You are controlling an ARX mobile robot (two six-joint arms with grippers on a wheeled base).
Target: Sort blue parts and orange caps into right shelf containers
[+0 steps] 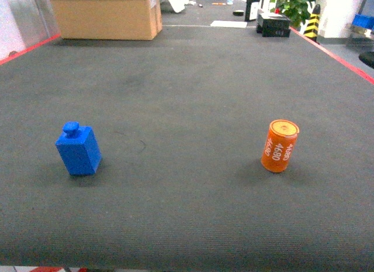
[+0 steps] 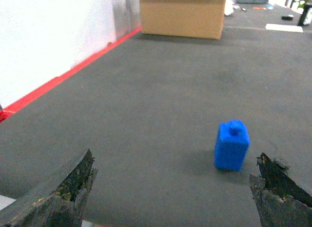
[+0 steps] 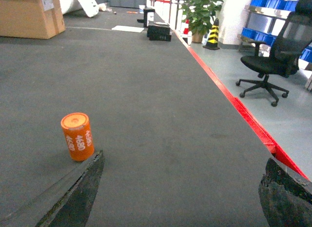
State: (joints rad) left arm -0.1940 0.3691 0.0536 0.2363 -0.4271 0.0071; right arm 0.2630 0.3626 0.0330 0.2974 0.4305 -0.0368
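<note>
The orange battery [image 1: 279,145] is tall and stands on a narrow round base [image 1: 274,165], so it will fall over onto its side when the robot drops it into the crate.
A blue part [image 1: 78,149] with a round knob on top stands on the dark grey conveyor belt at the left. An orange battery [image 1: 280,145] printed "4680" stands upright at the right. Neither gripper shows in the head view. In the left wrist view my left gripper [image 2: 173,188] is open, and the blue part [image 2: 232,146] stands ahead of it, just inside the right finger. My right gripper [image 3: 183,188] is open too, with the orange battery [image 3: 78,136] ahead, just beyond its left fingertip. Bright blue crates [image 3: 272,2] sit on a metal shelf far off to the right.
A large cardboard box [image 1: 105,13] stands at the belt's far left. Black cases [image 1: 272,23], a potted plant [image 3: 200,12] and a striped cone [image 3: 212,28] are at the far right. A red metal frame [image 3: 229,97] edges the belt. An office chair [image 3: 273,61] stands on the floor beyond.
</note>
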